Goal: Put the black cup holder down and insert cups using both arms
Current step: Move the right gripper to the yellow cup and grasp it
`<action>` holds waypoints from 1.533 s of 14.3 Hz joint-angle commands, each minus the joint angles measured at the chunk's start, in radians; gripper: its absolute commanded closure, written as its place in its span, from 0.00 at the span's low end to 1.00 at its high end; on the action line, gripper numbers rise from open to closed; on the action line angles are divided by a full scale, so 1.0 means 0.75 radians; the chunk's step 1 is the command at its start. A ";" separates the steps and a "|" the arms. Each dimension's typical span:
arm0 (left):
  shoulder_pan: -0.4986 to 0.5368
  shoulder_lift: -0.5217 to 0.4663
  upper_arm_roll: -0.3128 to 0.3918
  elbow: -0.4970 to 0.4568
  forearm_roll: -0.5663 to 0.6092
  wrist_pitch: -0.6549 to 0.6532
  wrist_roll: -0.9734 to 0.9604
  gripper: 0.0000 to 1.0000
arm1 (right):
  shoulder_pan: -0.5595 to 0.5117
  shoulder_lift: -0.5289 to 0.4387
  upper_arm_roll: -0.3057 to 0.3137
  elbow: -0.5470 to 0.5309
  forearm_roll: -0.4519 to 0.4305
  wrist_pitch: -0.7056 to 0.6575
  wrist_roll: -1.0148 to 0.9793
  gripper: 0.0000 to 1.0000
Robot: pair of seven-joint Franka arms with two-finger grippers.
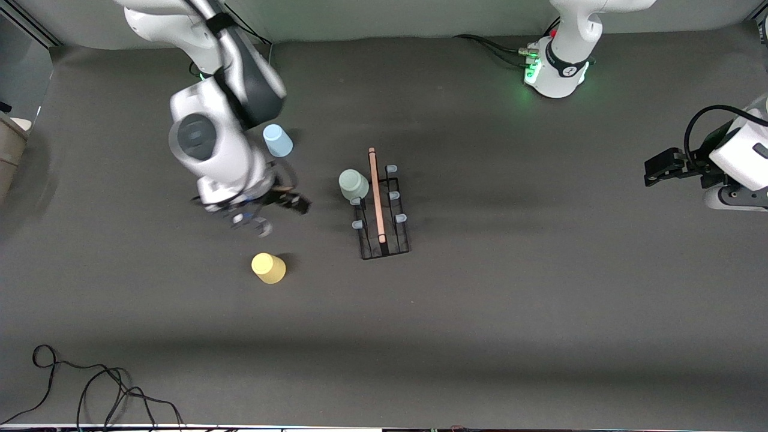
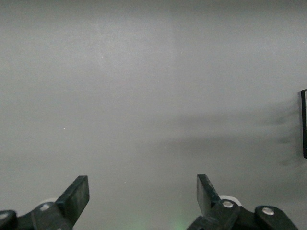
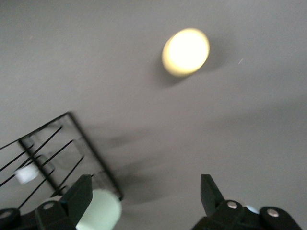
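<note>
My right gripper is about to move to the yellow cup [image 1: 268, 267] and grasp it. Once set on the black holder, the yellow cup should hide a peg and stay perched, like the grey-green cup [image 1: 353, 184] that is upside down over its peg.
The black cup holder [image 1: 384, 207] stands mid-table with its wooden rod on top, and it also shows in the right wrist view [image 3: 57, 151]. A grey-green cup [image 1: 353, 184] sits upside down over its peg farthest from the front camera, on the row toward the right arm's end. The same grey-green cup [image 3: 98, 212] shows by one finger in the right wrist view. The light blue cup [image 1: 278, 140] and the yellow cup [image 1: 268, 267] stand on the table, both bottom up. My right gripper [image 1: 277, 215] hangs open and empty between those two cups [image 3: 144, 191]. The yellow cup [image 3: 185, 51] lies ahead of it. My left gripper [image 1: 649, 172] waits open over bare table [image 2: 143, 191].
Loose black cables [image 1: 90, 390] lie at the table's edge nearest the front camera, toward the right arm's end. The left arm's green-lit base [image 1: 558, 72] stands at the table's back edge. A dark straight edge [image 2: 304, 124] shows at the rim of the left wrist view.
</note>
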 commanded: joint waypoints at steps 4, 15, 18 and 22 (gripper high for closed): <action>-0.012 0.003 0.005 0.017 0.019 -0.005 0.017 0.00 | -0.143 0.200 -0.055 0.027 0.010 0.197 -0.326 0.00; -0.012 0.003 0.005 0.021 0.019 -0.005 0.019 0.00 | -0.146 0.454 -0.047 0.096 0.152 0.494 -0.326 0.00; -0.012 0.003 0.005 0.021 0.019 -0.005 0.017 0.00 | -0.146 0.501 -0.041 0.096 0.152 0.547 -0.324 0.00; -0.012 0.003 0.005 0.021 0.019 -0.005 0.017 0.00 | -0.135 0.526 -0.037 0.094 0.152 0.539 -0.326 0.25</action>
